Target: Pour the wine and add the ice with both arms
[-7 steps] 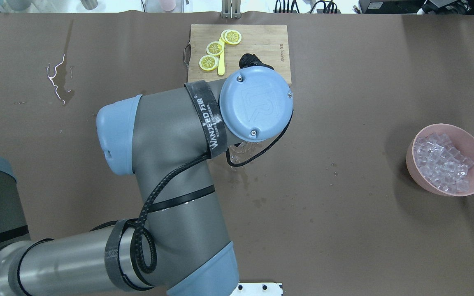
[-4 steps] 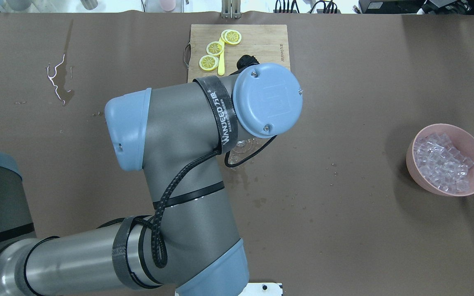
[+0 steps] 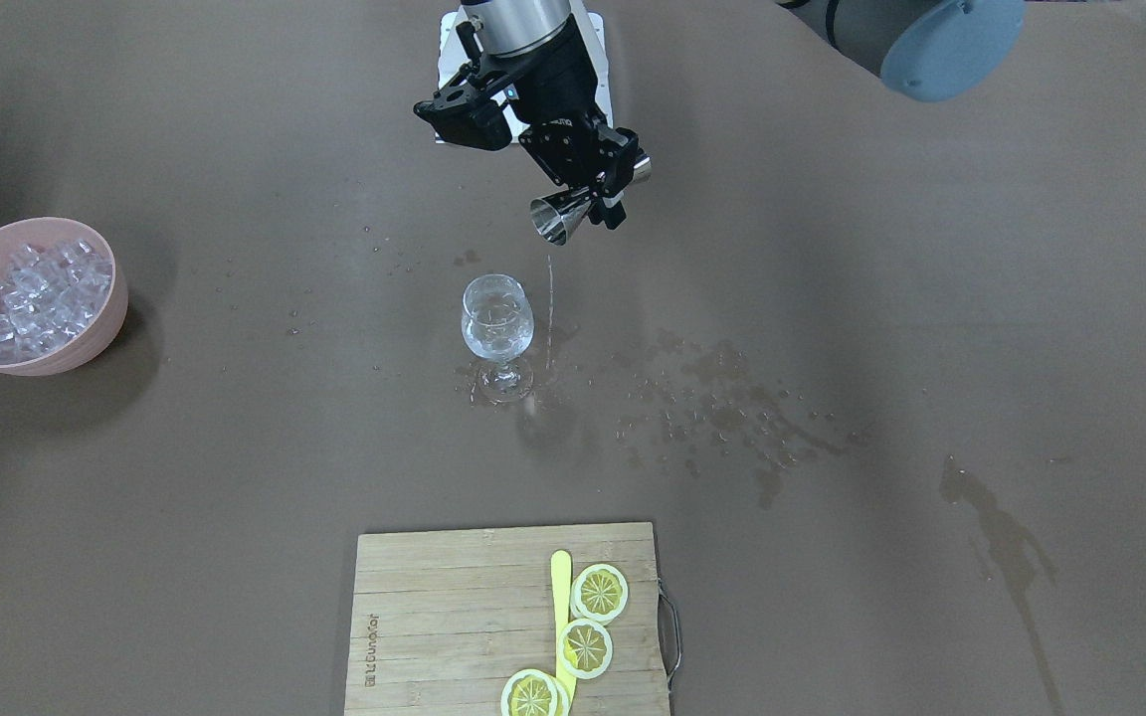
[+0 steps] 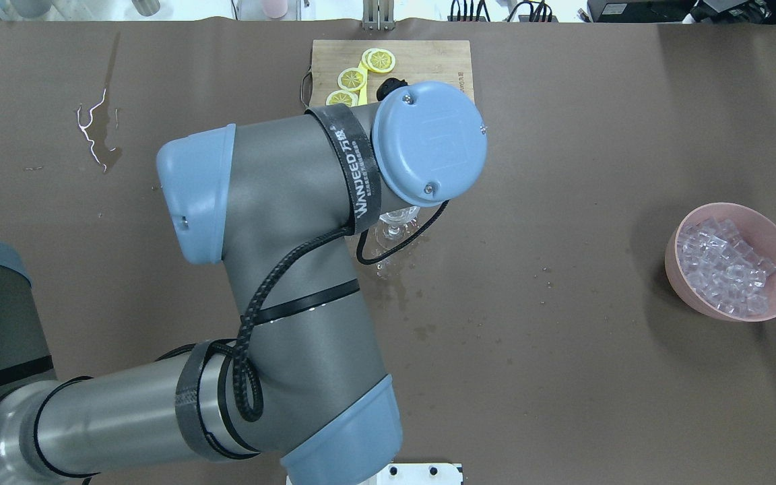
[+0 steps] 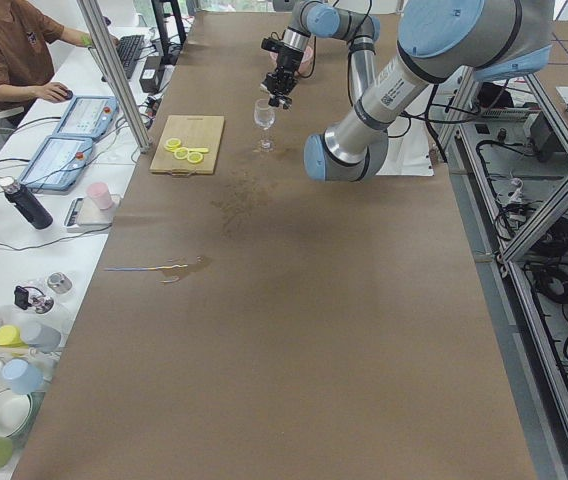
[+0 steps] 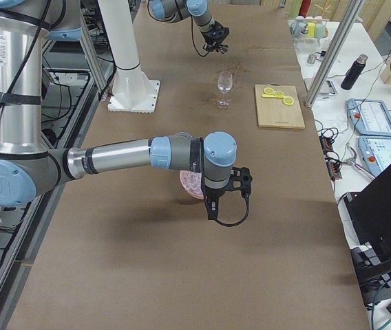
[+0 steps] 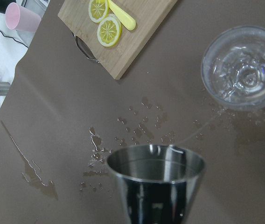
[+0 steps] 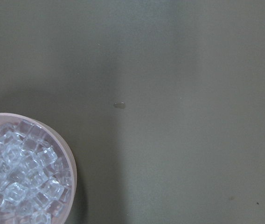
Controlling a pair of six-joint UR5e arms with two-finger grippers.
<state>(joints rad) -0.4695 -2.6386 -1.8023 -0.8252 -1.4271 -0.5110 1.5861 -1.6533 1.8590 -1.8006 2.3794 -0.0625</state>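
Observation:
I should turn the jigger upright point(image 3: 556, 220) with my left gripper and carry it clear of the wine glass, because the stream from the jigger's rim point(image 3: 550, 308) is falling beside the wine glass.
My left gripper point(image 3: 601, 191) is shut on the waist of a steel jigger point(image 3: 557, 218), tipped mouth-down above a stemmed wine glass point(image 3: 497, 322). A thin stream of clear liquid point(image 3: 549, 298), the wine, runs from the jigger's lip and seems to land beside the glass foot. The left wrist view shows the jigger point(image 7: 156, 179) close up and the glass point(image 7: 242, 67) holding clear liquid. From overhead the left arm point(image 4: 294, 202) hides its gripper. The ice point(image 4: 723, 264) fills a pink bowl point(image 3: 100, 333). In the exterior right view my right gripper point(image 6: 233, 184) hangs by the bowl; I cannot tell if it is open or shut.
A wooden cutting board point(image 3: 454, 617) with lemon slices point(image 3: 585, 646) and a yellow stick lies on the operators' side. Spilled drops point(image 3: 722, 408) and a wet streak point(image 3: 1006, 537) mark the brown table. A person point(image 5: 4, 50) sits at a desk beyond the table.
The left arm's wrist has shifted away from the robot toward the cutting board, covering part of one lemon slice overhead and exposing more of the glass foot.

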